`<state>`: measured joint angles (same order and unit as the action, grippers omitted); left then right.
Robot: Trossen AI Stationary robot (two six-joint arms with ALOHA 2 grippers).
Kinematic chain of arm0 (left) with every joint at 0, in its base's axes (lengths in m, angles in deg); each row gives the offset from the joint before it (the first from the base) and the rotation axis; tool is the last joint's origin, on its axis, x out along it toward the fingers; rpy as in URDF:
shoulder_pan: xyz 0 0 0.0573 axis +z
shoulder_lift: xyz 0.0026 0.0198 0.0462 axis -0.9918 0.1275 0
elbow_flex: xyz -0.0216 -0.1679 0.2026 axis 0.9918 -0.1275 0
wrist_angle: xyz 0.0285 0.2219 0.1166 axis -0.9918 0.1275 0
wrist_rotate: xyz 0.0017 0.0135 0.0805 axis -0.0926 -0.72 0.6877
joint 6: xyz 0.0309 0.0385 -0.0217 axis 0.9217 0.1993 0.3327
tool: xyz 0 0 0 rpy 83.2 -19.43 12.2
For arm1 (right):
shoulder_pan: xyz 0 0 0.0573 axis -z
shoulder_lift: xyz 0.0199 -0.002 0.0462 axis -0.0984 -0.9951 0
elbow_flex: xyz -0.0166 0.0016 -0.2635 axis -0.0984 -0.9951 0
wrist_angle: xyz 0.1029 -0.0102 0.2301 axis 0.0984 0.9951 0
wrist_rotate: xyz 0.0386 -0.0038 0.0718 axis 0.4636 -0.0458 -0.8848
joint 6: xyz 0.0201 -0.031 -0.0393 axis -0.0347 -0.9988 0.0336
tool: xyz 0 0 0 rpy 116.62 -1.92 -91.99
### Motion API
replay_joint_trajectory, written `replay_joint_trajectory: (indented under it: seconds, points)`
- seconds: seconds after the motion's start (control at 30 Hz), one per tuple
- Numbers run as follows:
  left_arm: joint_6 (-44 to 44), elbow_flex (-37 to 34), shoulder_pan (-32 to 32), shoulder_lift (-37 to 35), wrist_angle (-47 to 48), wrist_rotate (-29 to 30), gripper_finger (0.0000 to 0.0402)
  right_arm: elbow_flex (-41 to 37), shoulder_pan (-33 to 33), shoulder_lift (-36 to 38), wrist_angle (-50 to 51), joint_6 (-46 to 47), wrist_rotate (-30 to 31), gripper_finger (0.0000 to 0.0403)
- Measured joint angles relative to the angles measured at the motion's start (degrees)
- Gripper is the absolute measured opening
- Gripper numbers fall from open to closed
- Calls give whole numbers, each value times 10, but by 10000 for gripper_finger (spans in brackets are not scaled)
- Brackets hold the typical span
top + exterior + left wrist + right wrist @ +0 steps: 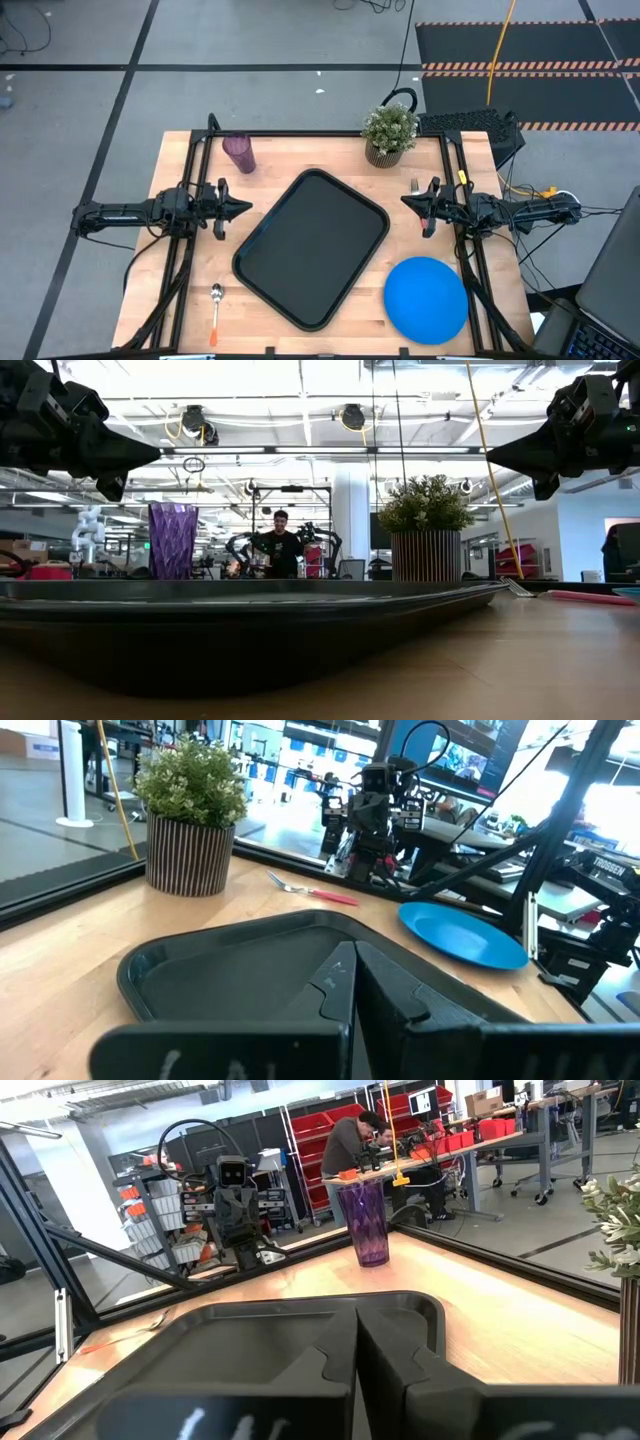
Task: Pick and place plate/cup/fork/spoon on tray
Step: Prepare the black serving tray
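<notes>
The black tray [312,250] sits at an angle, so my right gripper should grip the tray's rim at the corner [385,216] closest to the fork and turn the tray straighter before loading it.
The black tray [312,247] lies slantwise in the middle of the table. The purple cup [239,152] stands upright at the far left. The blue plate [427,298] lies flat at the near right. The orange-handled spoon [215,312] lies at the near left. The red-handled fork [310,890] lies on the table at the far right, under my right arm; only its tines [414,185] show from above. My left gripper [248,208] hovers shut and empty above the table, left of the tray. My right gripper [403,202] hovers shut and empty above the fork, right of the tray.
A potted green plant [390,133] in a tan ribbed pot stands at the far edge, right of centre, just beyond the tray's far corner. A black frame rail [330,133] runs along the table's far edge. A person [281,545] stands in the room behind the table.
</notes>
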<state>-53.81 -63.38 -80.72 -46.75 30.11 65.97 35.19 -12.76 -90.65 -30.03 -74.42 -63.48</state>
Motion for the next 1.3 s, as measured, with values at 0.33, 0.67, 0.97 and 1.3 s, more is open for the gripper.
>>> replay_joint_trajectory:
  seconds: [0.33,0.67,0.97,1.3]
  points:
    - [-1,0,0,0,-1,0,10,0,0,0,0,15,0,0]
    - [-30,0,0,0,-21,-2,10,1,0,0,-43,-6,-27,0]
    - [30,1,0,0,-226,0,10,152,0,-86,-94,-146,-104,27]
    - [46,82,-4,25,-69,94,10,517,16,-440,378,-68,-29,150]
